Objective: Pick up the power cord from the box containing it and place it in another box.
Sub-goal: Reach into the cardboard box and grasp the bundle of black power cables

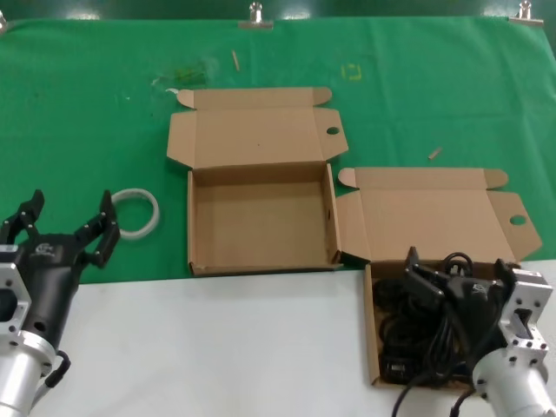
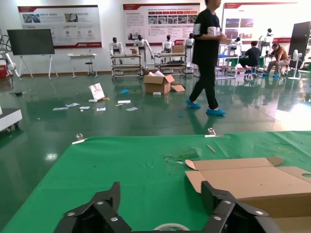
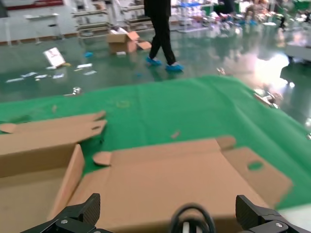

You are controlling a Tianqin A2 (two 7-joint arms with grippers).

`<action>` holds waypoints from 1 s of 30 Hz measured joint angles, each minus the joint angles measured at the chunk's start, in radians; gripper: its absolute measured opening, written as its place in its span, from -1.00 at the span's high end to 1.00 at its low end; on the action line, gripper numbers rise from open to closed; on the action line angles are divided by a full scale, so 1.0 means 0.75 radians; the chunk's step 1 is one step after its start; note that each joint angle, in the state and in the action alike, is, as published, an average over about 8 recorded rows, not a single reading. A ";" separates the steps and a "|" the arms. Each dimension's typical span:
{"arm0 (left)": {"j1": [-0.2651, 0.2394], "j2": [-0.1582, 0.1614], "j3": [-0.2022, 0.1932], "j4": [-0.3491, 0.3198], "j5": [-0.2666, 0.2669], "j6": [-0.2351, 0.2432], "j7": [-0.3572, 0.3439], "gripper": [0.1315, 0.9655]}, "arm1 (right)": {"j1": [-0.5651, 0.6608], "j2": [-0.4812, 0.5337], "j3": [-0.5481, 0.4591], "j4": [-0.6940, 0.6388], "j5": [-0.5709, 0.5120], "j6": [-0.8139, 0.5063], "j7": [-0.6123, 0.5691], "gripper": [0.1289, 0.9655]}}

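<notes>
I see black coils (image 1: 404, 327) filling the box well past the upright loop, so the power cord (image 1: 457, 263) will leave other cords behind when I lift it.
The power cord (image 1: 415, 334) lies bunched in the right brown box (image 1: 371, 321), whose lid (image 1: 426, 213) is folded open behind it. My right gripper (image 1: 457, 271) is open and hovers just over the cord, one finger on each side of its loops. In the right wrist view the gripper (image 3: 166, 204) is open, with a cord loop (image 3: 192, 218) between the fingers and the lid (image 3: 170, 170) beyond. The other brown box (image 1: 261, 221) stands open and empty at the centre. My left gripper (image 1: 69, 207) is open and empty at the far left.
A white tape ring (image 1: 139, 213) lies on the green cloth (image 1: 87, 104) just right of the left gripper; it also shows in the left wrist view (image 2: 170, 226). The boxes' near edges sit by the white table strip (image 1: 217, 347). Small scraps lie near the back.
</notes>
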State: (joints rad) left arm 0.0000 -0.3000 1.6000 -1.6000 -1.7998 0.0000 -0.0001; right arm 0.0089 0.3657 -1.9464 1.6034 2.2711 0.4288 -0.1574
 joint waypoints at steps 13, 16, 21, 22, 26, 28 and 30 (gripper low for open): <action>0.000 0.000 0.000 0.000 0.000 0.000 0.000 0.25 | -0.086 -0.260 0.195 -0.143 -0.351 -0.097 0.202 -1.00; 0.000 0.000 0.000 0.000 0.000 0.000 0.000 0.43 | -0.073 -0.295 0.224 -0.195 -0.397 -0.121 0.228 -0.99; 0.000 0.000 0.000 0.000 0.000 0.000 0.000 0.60 | -0.056 -0.320 0.249 -0.245 -0.402 -0.141 0.222 -0.93; 0.000 0.000 0.000 0.000 0.000 0.000 0.000 0.64 | -0.054 -0.321 0.253 -0.249 -0.398 -0.144 0.218 -0.91; 0.000 0.000 0.000 0.000 0.000 0.000 0.000 0.80 | -0.047 -0.325 0.263 -0.257 -0.377 -0.156 0.204 -0.84; 0.000 0.000 0.000 0.000 0.000 0.000 0.000 0.82 | -0.044 -0.327 0.267 -0.256 -0.367 -0.163 0.199 -0.77; 0.000 0.000 0.000 0.000 0.000 0.000 0.000 0.86 | -0.042 -0.329 0.272 -0.254 -0.359 -0.169 0.197 -0.71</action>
State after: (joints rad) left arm 0.0000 -0.3000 1.6000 -1.6000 -1.7998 0.0000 -0.0004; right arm -0.0229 0.1187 -1.7426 1.4129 2.0016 0.3017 -0.0095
